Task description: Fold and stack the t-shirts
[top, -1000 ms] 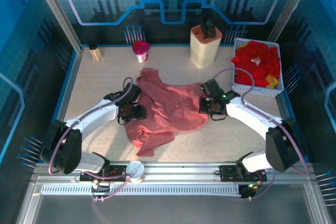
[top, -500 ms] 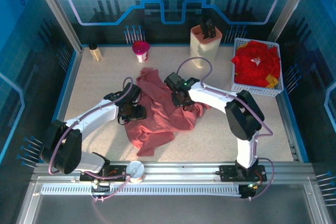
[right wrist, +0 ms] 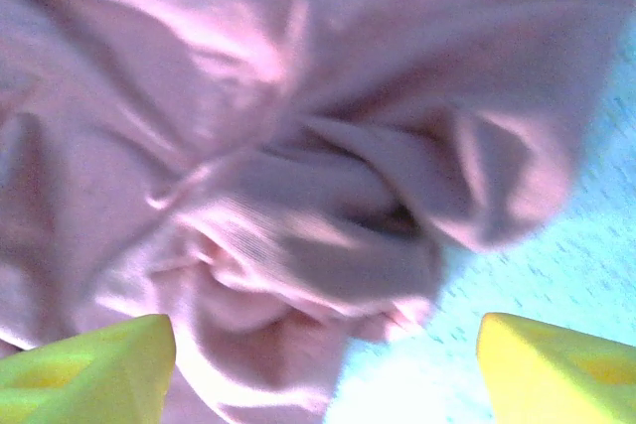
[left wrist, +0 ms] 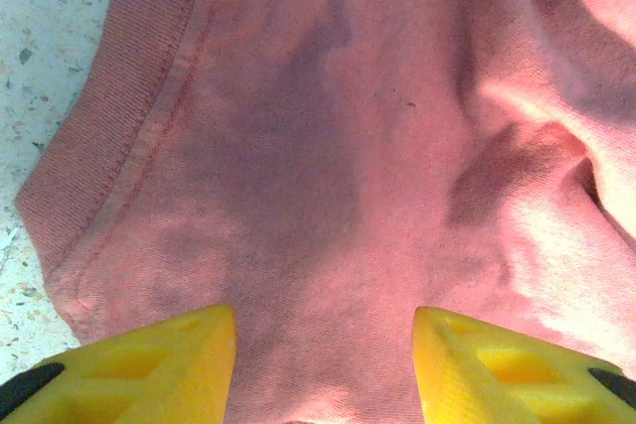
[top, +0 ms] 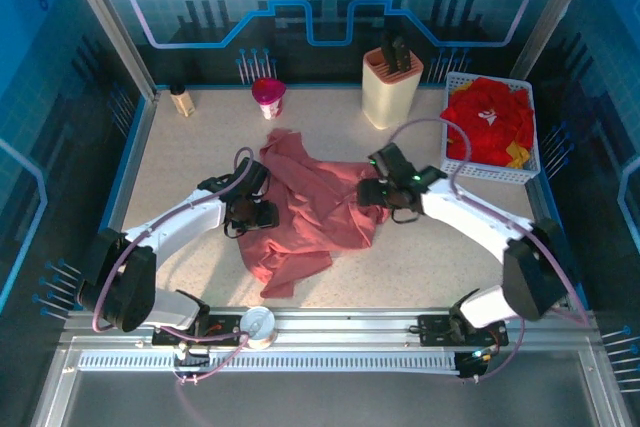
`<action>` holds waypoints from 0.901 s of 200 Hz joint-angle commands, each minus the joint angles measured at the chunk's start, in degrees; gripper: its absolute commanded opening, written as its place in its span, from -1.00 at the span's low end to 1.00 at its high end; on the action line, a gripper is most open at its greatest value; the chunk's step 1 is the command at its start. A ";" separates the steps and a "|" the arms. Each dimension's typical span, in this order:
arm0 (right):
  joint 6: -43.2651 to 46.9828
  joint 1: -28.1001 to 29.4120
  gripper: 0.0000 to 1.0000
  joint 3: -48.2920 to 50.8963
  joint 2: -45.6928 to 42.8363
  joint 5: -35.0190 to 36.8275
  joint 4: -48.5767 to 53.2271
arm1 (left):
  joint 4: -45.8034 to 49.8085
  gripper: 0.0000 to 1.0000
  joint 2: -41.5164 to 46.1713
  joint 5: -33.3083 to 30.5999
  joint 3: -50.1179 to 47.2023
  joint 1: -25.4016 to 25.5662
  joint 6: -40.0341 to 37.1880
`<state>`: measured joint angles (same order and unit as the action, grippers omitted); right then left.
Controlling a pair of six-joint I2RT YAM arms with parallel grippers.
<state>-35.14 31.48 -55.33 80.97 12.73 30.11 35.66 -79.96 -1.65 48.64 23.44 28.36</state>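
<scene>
I expect the bunched fold [top: 366,225] to spread into a wider, smoother panel when I pull it to the right, because deep creases [right wrist: 383,211] gather at the pink t-shirt's edge.
A dusty salmon-pink t-shirt [top: 315,209] lies crumpled in the middle of the table. My left gripper [top: 264,211] rests at its left edge. In the left wrist view its yellow fingers [left wrist: 189,345] stand apart, open, with flat cloth [left wrist: 328,146] beneath them and the ribbed collar [left wrist: 129,136] at left. My right gripper [top: 376,193] hovers at the shirt's right edge. It is open wide, yellow fingertips [right wrist: 109,359] far apart above a bunched fold of pink cloth [right wrist: 298,156]. More t-shirts, bright red [top: 487,119] with a bit of yellow [top: 518,156], fill the basket.
The white mesh basket [top: 492,174] stands at the back right. A cream knife block [top: 392,89], a pink cup [top: 268,97] and a small bottle [top: 181,100] line the back edge. A tape roll [top: 258,324] sits on the front rail.
My right gripper swept left over the shirt, carrying its right side inward, then opened and drew back right. The shirt's right part now lies folded toward the middle. The left arm stayed still.
</scene>
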 commanded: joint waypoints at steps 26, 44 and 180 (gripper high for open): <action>-0.88 -11.09 0.28 17.26 -7.37 -15.55 -12.37 | 0.36 0.00 -1.82 1.04 1.52 0.24 -1.28; -1.67 -12.37 0.18 20.03 -6.45 -18.10 -16.92 | 0.58 0.00 -2.21 1.23 1.98 0.24 -1.29; -6.29 -12.51 -0.50 16.58 7.80 -23.27 -30.21 | 1.25 -0.01 -0.37 0.44 0.05 0.21 -0.93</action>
<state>-41.54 18.17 -36.95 86.61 -8.82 7.18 35.68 -81.69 -1.65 49.08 23.44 28.16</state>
